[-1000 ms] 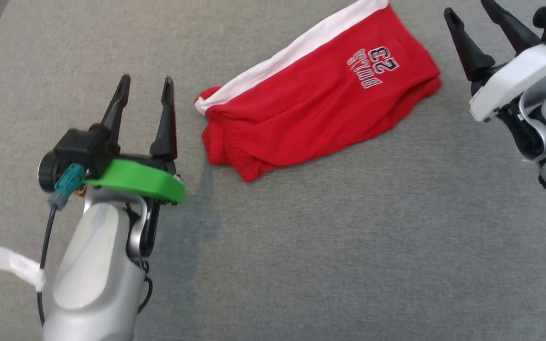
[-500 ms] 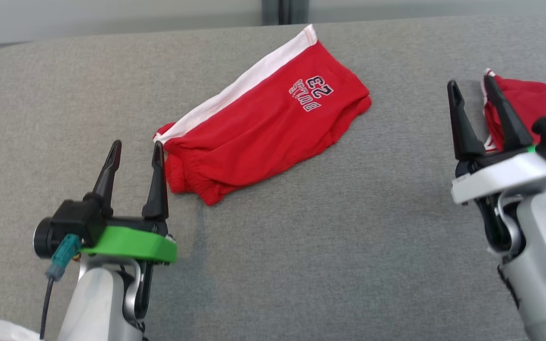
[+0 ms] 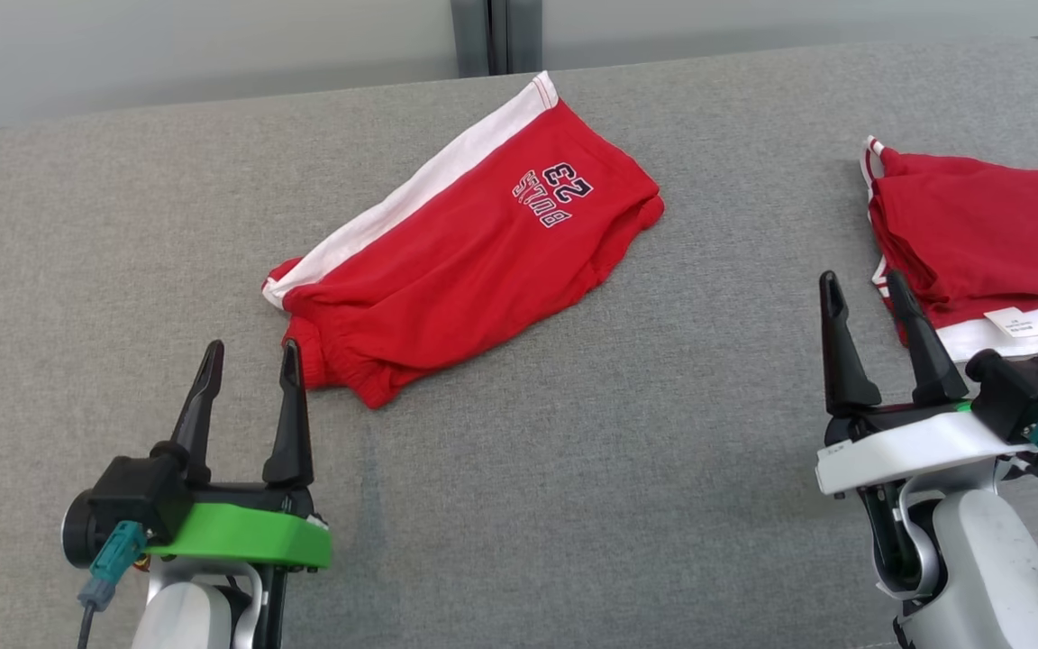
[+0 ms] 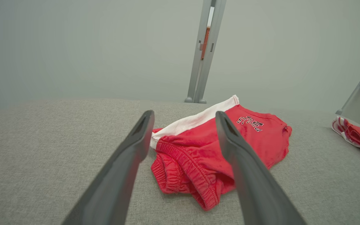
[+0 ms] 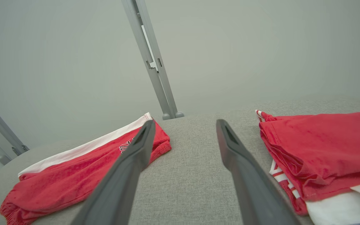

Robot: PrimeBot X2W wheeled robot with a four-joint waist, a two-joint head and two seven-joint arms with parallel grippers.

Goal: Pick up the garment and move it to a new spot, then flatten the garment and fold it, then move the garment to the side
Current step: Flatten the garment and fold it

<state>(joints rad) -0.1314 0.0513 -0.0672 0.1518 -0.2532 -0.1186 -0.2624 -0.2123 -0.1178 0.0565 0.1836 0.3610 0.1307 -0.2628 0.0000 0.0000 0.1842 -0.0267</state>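
Observation:
The leg hems lie stacked at the printed end of the garment, so I expect the garment's layers to rise together and fold over when I lift that end.
The garment is a pair of red shorts with a white side stripe and a "23" print, lying folded and slanted on the grey cloth table. It also shows in the left wrist view as the garment and in the right wrist view as the garment. My left gripper stands open just left of and below its elastic waistband, touching nothing. My right gripper is open at the lower right, empty, beside a second pile of red clothing.
A folded stack of red and white clothing with a white label lies at the table's right edge, seen too as the stack. A grey wall with a metal post runs behind the table's far edge.
The head camera has tilted up and swung, so the whole scene slid down and left and the stack at the right came into view. Both grippers stay open and empty.

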